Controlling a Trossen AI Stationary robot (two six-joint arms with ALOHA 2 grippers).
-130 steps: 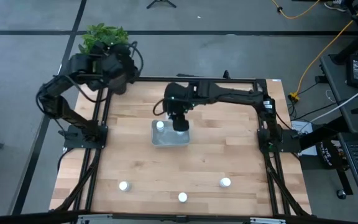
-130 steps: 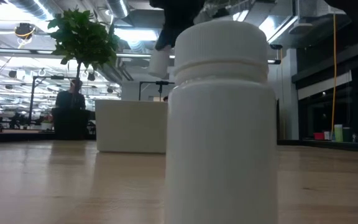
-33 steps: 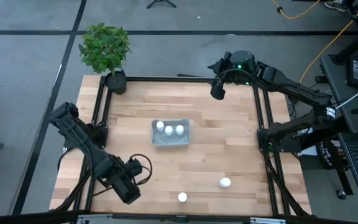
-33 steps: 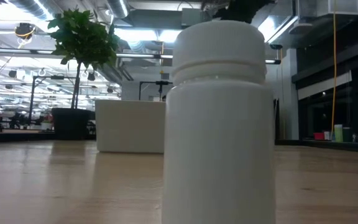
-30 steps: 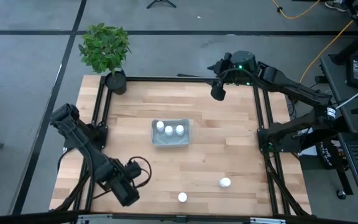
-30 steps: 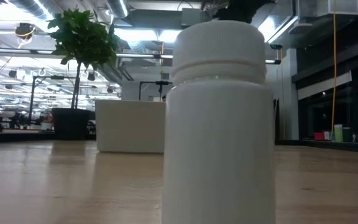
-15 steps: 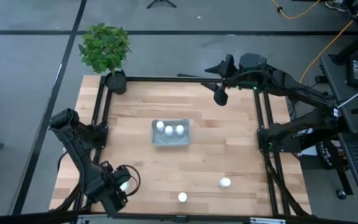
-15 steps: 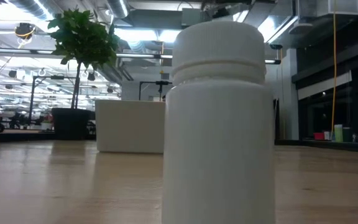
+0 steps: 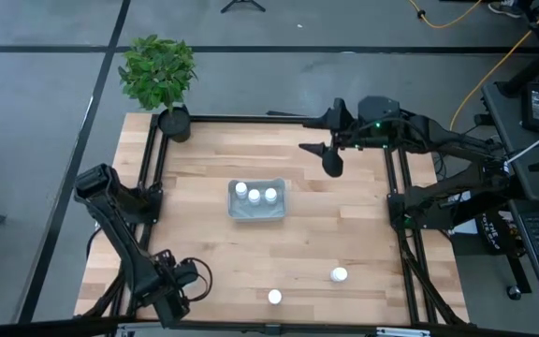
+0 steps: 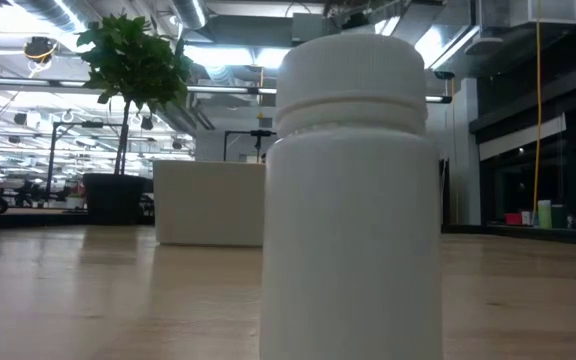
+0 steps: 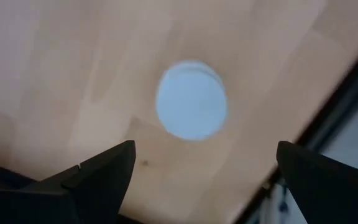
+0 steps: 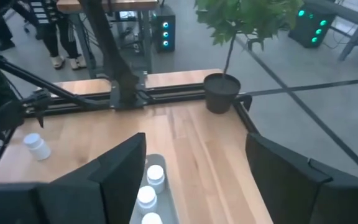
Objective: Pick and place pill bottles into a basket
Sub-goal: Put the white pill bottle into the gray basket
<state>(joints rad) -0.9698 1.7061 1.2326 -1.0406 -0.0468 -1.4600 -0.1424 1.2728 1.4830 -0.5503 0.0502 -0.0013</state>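
My left gripper keeps going down until its open fingers are on either side of the upright bottle [image 12: 38,148] and then close, because the white cap [image 11: 191,101] is in line with the gap between those fingers.
The basket [image 9: 256,201] sits mid-table with three pill bottles [image 9: 254,195] standing in it; it also shows in the right wrist view [image 12: 149,194]. Two more bottles stand near the front edge [image 9: 274,297] [image 9: 339,275]; one fills the low view [image 10: 353,200]. My left gripper [image 9: 171,292] hangs open at the near left corner, straight above another bottle's white cap [image 11: 191,99], its fingers on either side and apart from it. That bottle also shows in the right wrist view [image 12: 36,146]. My right gripper [image 9: 331,161] is open and empty over the far right.
A potted plant [image 9: 160,75] stands at the far left corner. Black frame rails [image 9: 150,187] run along the table's left and right sides. Bare wood lies between the basket and the front bottles.
My left gripper has moved only a little toward the front edge at the near left corner, staying open. My right gripper has shifted slightly toward the front over the far right and turned. The bottles and the basket have stayed where they were.
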